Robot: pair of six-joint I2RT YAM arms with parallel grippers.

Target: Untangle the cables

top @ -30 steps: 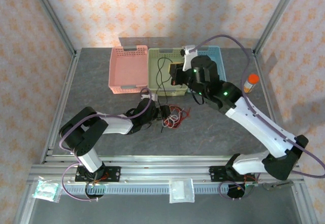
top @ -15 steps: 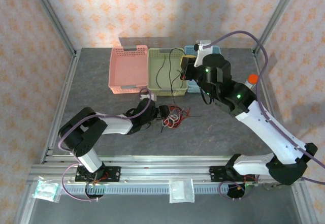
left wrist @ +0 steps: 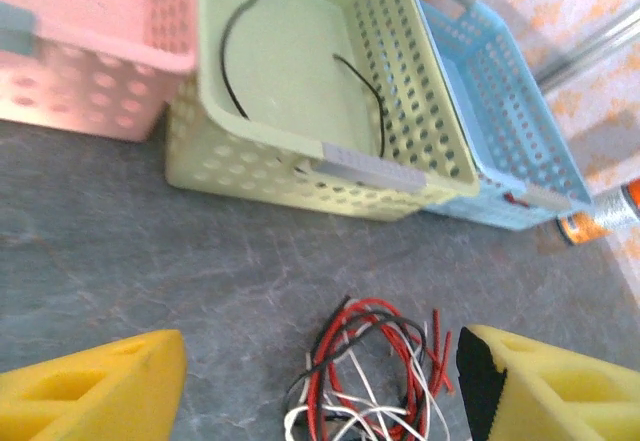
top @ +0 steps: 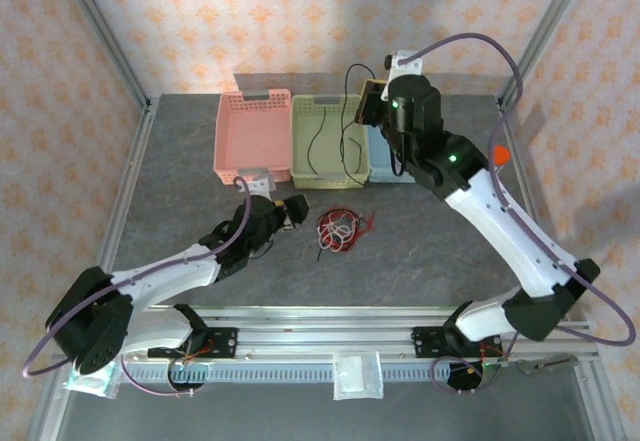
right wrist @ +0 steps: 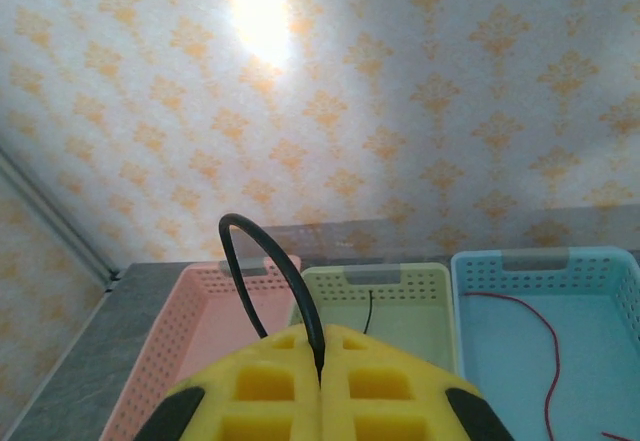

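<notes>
I should next lower my right gripper over the green basket's bottom (top: 328, 149) and let go there, as the black cable (top: 343, 130) is clear of the tangle but still above the basket.
A small tangle of red, black and white cables (top: 340, 229) lies on the grey table in front of the green basket (top: 300, 111). My left gripper (top: 296, 207) sits just left of it, open. In the left wrist view the tangle (left wrist: 372, 373) lies between the yellow fingers (left wrist: 95, 391), nearer the right one, untouched. My right gripper (top: 366, 101) is raised over the green basket's far right corner, shut on a black cable (right wrist: 275, 261). That black cable (top: 345, 146) loops above the jaws and hangs in the air above the green basket (left wrist: 300, 156).
A pink basket (top: 253, 111) stands left of the green one and a blue basket (right wrist: 545, 271) with a red cable (right wrist: 548, 336) right of it. An orange-capped bottle (top: 498, 154) stands at the right, behind my right arm.
My right gripper has risen and moved back and rightward, carrying the black cable up. My left arm has drawn back to the left, off the tangle, which stays on the table.
</notes>
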